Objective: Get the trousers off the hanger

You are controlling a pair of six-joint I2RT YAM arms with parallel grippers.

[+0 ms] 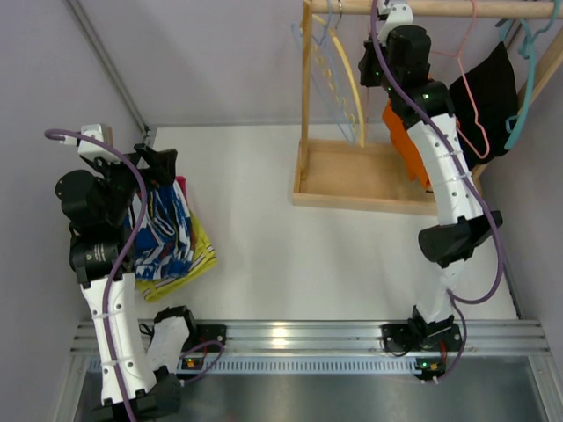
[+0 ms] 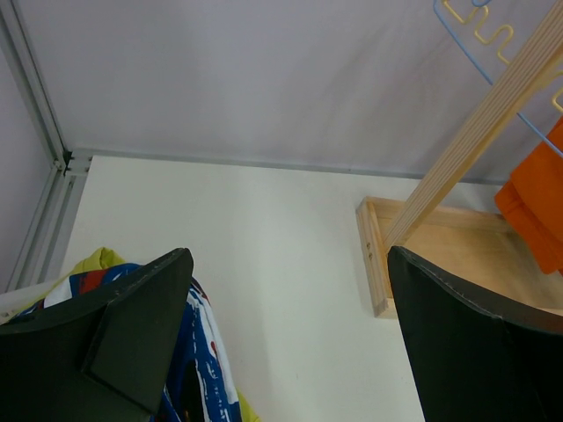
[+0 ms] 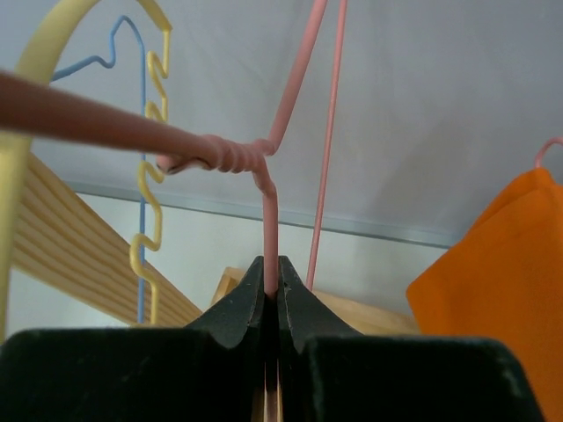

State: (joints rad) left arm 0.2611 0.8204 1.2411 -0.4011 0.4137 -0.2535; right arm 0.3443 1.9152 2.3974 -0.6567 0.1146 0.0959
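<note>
The pink hanger (image 3: pixel 328 134) is hanging free of the orange garment. I should keep sliding it along the rail with my right gripper until it touches the yellow hanger (image 1: pixel 354 86), and then let go.
My right gripper (image 3: pixel 272 264) is shut on the thin pink wire of a pink hanger (image 3: pixel 224 156), just below its twisted neck. In the top view it is raised to the wooden rail (image 1: pixel 457 8) of the rack, at my right gripper (image 1: pixel 393 19). An orange garment (image 3: pixel 501 290) hangs to the right of it, also seen behind my right arm (image 1: pixel 400 145). A black garment (image 1: pixel 488 88) hangs on a teal hanger (image 1: pixel 468 83) further right. My left gripper (image 2: pixel 290 255) is open and empty above a pile of clothes (image 1: pixel 167 233) at the far left.
Empty yellow (image 3: pixel 148 189) and blue (image 3: pixel 141 132) hangers hang on the rack's left part. A teal hanger (image 1: pixel 521 79) hangs at the far right. The rack's wooden base tray (image 1: pixel 352 180) lies on the white table. Walls close in on both sides.
</note>
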